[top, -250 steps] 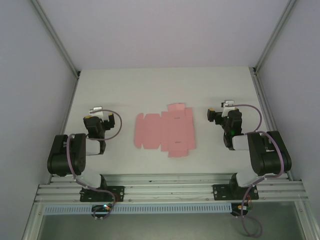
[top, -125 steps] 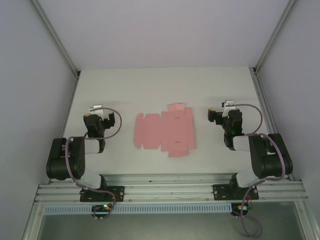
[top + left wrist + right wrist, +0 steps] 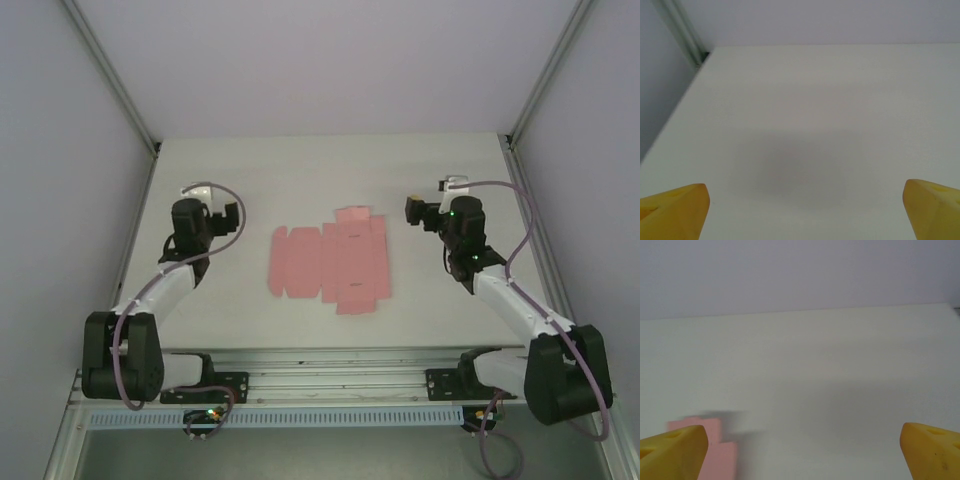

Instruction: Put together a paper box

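Note:
The pink sheet's narrow flap (image 3: 278, 262) lies free and faces my open left gripper, so I should keep moving toward it until my fingers close on the flap's outer edge (image 3: 271, 264).
The paper box (image 3: 328, 262) lies as a flat pink die-cut sheet with flaps in the middle of the table, between the two arms. My left gripper (image 3: 207, 212) hovers to the sheet's left, open, its yellow fingertips (image 3: 675, 212) wide apart over bare white table. To the sheet's right is my right gripper (image 3: 440, 212), open too, with nothing between its yellow fingertips (image 3: 932, 447). A corner of the pink sheet (image 3: 720, 450) shows in the right wrist view at the lower left, beside the left fingertip. Neither gripper touches the sheet.
The white table (image 3: 320, 170) is walled by grey panels on three sides, with aluminium posts at the far corners (image 3: 155, 148). An aluminium rail (image 3: 330, 375) carrying the arm bases runs along the near edge.
Both arms have stretched out from their folded poses, carrying the grippers farther up the table. The pink sheet has not moved. Both grippers stay open.

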